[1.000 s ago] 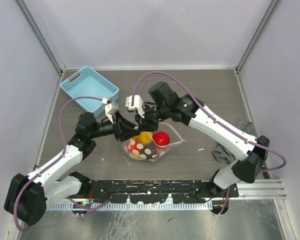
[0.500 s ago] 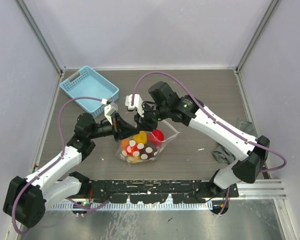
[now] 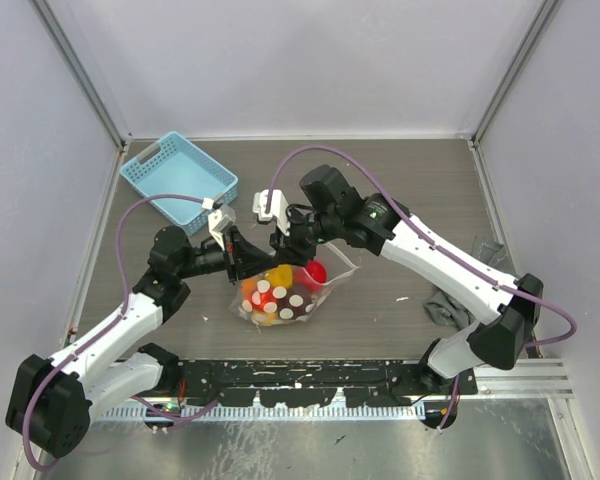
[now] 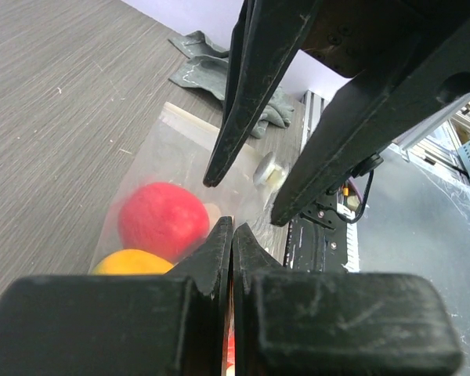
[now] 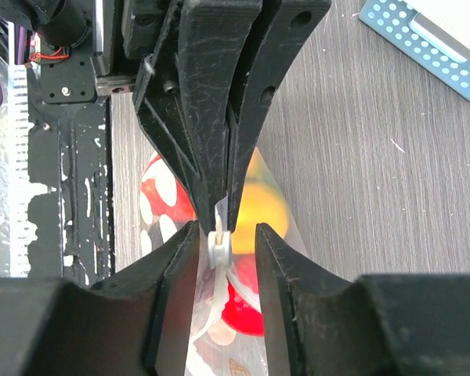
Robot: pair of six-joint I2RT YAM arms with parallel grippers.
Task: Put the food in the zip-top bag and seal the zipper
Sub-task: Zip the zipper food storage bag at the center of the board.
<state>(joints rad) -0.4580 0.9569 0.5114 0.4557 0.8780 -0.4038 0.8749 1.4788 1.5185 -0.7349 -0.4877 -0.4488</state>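
Observation:
The bag's lips [image 3: 339, 267] are spread apart past the white slider [image 5: 220, 251], so I expect the slider to bring them together into one closed line when I pull it toward their open end.
The zip-top bag [image 3: 283, 297] lies at the table's middle with several toy fruits inside: a red one [image 3: 316, 271], a yellow one [image 3: 279, 276] and spotted red ones [image 3: 265, 292]. My left gripper [image 3: 248, 262] is shut on the bag's mouth edge, as the left wrist view [image 4: 232, 228] shows, above a red fruit [image 4: 163, 219] and an orange one [image 4: 131, 263]. My right gripper [image 3: 286, 247] faces it, tip to tip. In the right wrist view its fingers [image 5: 225, 244] stand open around the zipper's white slider [image 5: 219, 247], apart from it on both sides.
A light-blue lattice basket [image 3: 178, 180] stands at the back left and shows in the right wrist view [image 5: 423, 39]. A grey cloth [image 3: 448, 302] lies at the right, near the right arm; it also shows in the left wrist view [image 4: 219, 70].
The bag's mouth has been drawn up and a little left between the two grippers. The fruits have shifted a little left along with the bag.

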